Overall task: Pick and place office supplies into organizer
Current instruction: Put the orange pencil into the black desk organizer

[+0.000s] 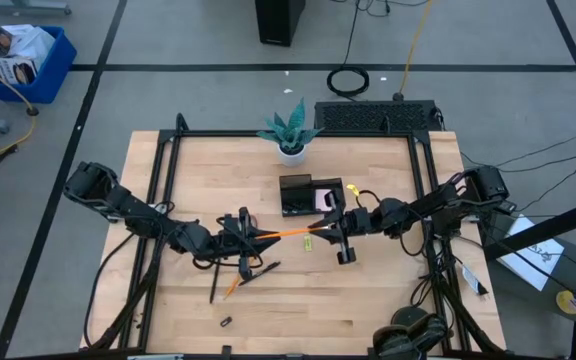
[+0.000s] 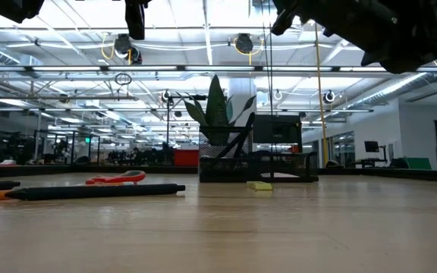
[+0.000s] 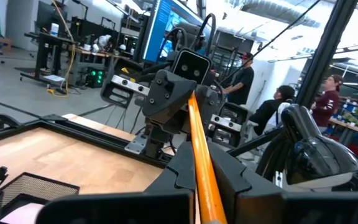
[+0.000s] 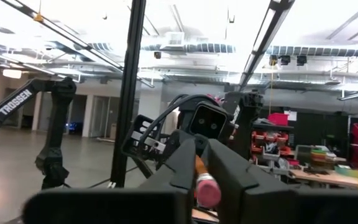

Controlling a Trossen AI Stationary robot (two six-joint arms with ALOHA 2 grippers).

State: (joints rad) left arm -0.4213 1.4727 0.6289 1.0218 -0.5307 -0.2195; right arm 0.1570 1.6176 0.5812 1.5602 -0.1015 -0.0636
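Note:
My left gripper should open and move away before my right gripper stands the pencil in the organizer (image 1: 295, 185), because my right gripper is on the orange pencil's eraser end (image 4: 208, 191).
An orange pencil (image 1: 293, 233) hangs level in the air between both grippers, just near of the black organizer (image 1: 296, 196), which has a pink sticky-note pad (image 1: 323, 199) in it. My left gripper (image 1: 251, 239) is shut on the pencil's left end and my right gripper (image 1: 330, 228) on its right end. Black pens (image 1: 258, 272), another orange pencil (image 1: 232, 288) and a black clip (image 1: 226, 322) lie on the table under and near of the left arm. A yellow-green clip (image 1: 308, 241) lies below the pencil. Red scissors (image 2: 116, 179) show in the low view. My left gripper pinches the pencil's shaft (image 3: 202, 180) between its two fingers, which lie along it and come level from the table's left. The pencil is lifted clear. My right gripper pinches the eraser end (image 4: 205, 186) between its two fingers, level from the table's right; the pink eraser sticks out behind them.
A white pot with a teal plant (image 1: 290, 137) stands at the far edge, behind the organizer (image 2: 256, 163). A black pen (image 2: 97, 191) lies in the low view's foreground. Bare wood (image 1: 368, 300) spreads toward the near right. Black frame rails run along both sides.

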